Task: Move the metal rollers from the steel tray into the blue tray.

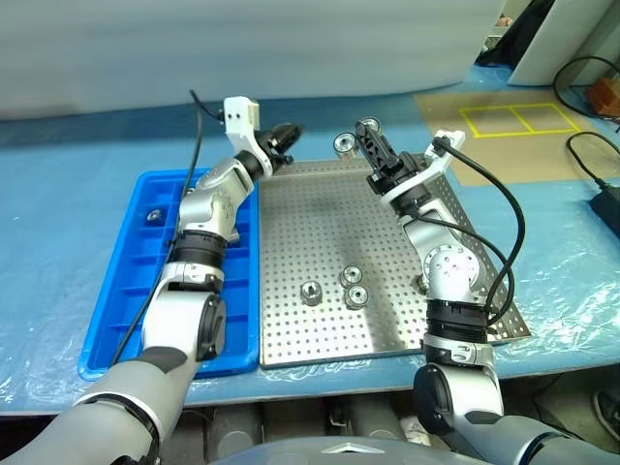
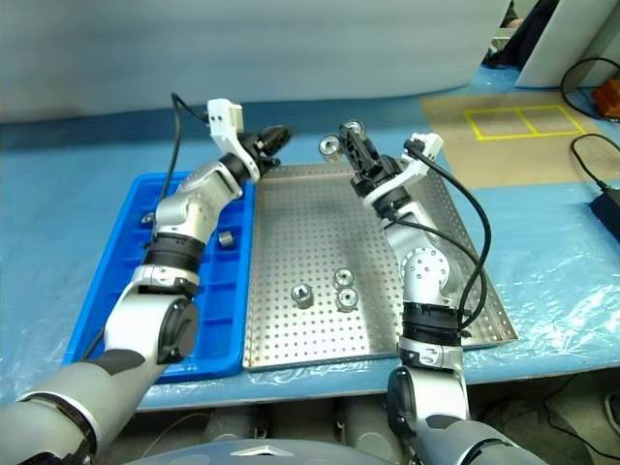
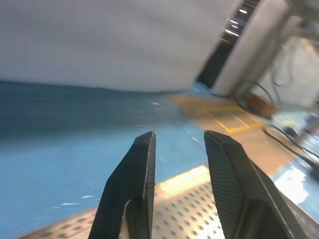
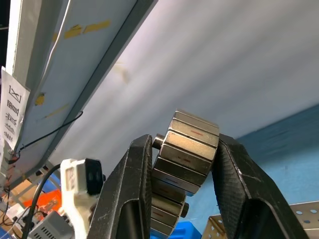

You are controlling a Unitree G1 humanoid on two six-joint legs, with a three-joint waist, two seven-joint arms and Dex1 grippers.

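A second roller is sticking to the roller in my right gripper point(image 1: 369, 124). My left gripper should pull the clinging roller point(image 1: 345, 145) off before each one goes into the blue tray.
The steel tray point(image 1: 310, 213) lies in the middle with three metal rollers point(image 1: 311, 292) point(image 1: 351, 276) point(image 1: 356, 295) grouped near its front. To its left sits the blue tray point(image 1: 116, 291), with one roller point(image 1: 153, 215) in a far compartment and another point(image 2: 226, 237) near its right side. My right gripper point(image 1: 369, 134) is raised over the steel tray's far edge, shut on a metal roller point(image 4: 188, 149); a second roller point(image 4: 167, 211) clings below it. My left gripper point(image 1: 286, 137) hovers at the steel tray's far left corner, open and holding nothing, as its wrist view shows point(image 3: 179, 135).
A blue plastic sheet point(image 1: 87, 145) covers the table. Behind the steel tray's right corner lies a brown mat with yellow taped squares point(image 1: 513, 118). Black cables point(image 1: 591, 145) run along the right side.
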